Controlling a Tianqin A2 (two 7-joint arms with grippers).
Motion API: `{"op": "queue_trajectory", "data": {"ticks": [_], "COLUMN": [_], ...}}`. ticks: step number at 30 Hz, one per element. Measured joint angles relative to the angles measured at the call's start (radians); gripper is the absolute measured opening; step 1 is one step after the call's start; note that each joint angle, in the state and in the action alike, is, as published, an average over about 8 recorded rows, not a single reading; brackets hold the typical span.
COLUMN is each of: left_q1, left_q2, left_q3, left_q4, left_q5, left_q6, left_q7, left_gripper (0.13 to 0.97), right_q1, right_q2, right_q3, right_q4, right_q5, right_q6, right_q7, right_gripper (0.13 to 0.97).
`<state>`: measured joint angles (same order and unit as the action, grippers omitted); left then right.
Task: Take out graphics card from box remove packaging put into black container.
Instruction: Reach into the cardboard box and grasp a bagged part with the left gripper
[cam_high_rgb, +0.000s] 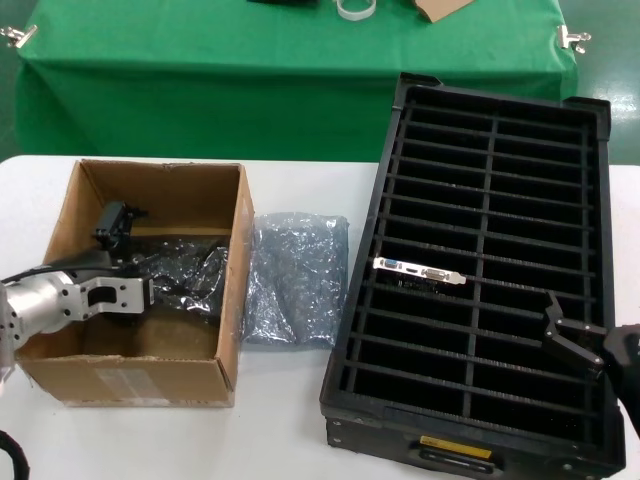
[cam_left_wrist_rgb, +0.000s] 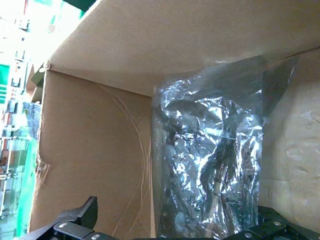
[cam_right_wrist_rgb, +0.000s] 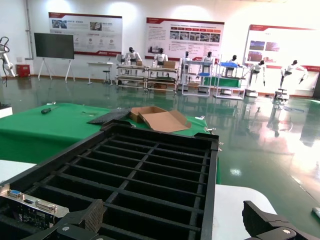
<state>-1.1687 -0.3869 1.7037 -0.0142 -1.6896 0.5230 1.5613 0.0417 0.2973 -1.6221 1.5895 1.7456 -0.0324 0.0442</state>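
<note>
The graphics card will slide straight out at the packaging's far end when the robot pulls, because that end lies loose and clear past the graphics card.
The brown cardboard box stands at the left of the white table. Inside it lies the graphics card, still wrapped in its shiny, crinkled grey packaging. My left gripper is down inside the box and open. In the left wrist view its fingertips stand either side of the near end of the bagged card, and the left gripper grips nothing. The black container stands at the right. My right gripper hovers open over its near right edge, holding nothing.
A second card, silver bracket up with blue and white ports, stands in a middle slot of the container and also shows in the right wrist view. An empty grey bag lies between box and container. A green-covered table stands behind.
</note>
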Motion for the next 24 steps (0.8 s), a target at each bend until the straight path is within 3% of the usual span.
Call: {"op": "queue_trajectory", "data": {"ticks": [6, 15, 24], "left_q1": [0.011, 0.032, 0.041], "left_q2": [-0.005, -0.016, -0.017], "left_q3": [-0.020, -0.037, -0.046], "left_q4": [0.000, 0.000, 0.001], "left_q5": [-0.019, -0.035, -0.043], "left_q6": [0.014, 0.040, 0.038], "left_q7": [0.030, 0.088, 0.126], "left_gripper": [0.944, 0.856, 0.703], "right_q1": [0.000, 0.000, 0.000], "right_q2": [0.000, 0.000, 0.000], "right_q3": [0.000, 0.000, 0.000], "right_q4": [0.000, 0.000, 0.000], "right_q5": [0.000, 0.000, 0.000], "right_q6": [0.000, 0.000, 0.000], "right_q7": [0.000, 0.000, 0.000], "right_gripper": [0.966, 0.966, 0.966]}}
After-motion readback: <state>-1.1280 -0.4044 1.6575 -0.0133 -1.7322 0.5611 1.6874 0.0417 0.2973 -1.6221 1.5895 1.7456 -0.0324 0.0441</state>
